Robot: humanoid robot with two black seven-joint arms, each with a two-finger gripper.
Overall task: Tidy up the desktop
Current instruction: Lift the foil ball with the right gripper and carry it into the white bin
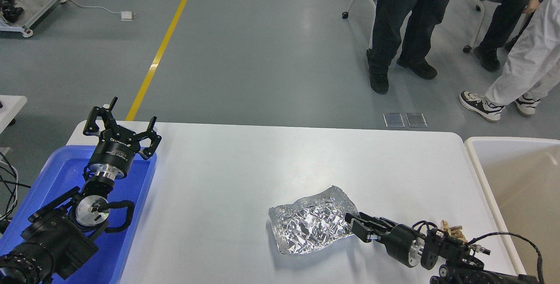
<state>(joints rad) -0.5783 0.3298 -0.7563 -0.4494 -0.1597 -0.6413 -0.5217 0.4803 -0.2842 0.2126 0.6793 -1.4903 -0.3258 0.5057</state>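
Observation:
The silver foil's loose edge [272, 223] stands up stiffly over a shadow, so I expect the silver foil to stay spread out when I raise it by one edge.
The white desktop [271, 161] carries a crumpled sheet of silver foil [311, 226] right of its middle, near the front. My right gripper [358, 227] lies low at the foil's right edge. Its two fingers are slightly apart and touch or nearly touch the foil; I cannot tell whether they pinch it. My left gripper [121, 120] is open and empty. It is held upright over the far end of the blue tray [57, 174], far from the foil.
A crumpled piece of brown paper [453, 230] lies on the desktop just behind my right wrist. A cream-beige tub [477, 152] stands off the right edge. People's legs and chairs stand on the floor beyond the table.

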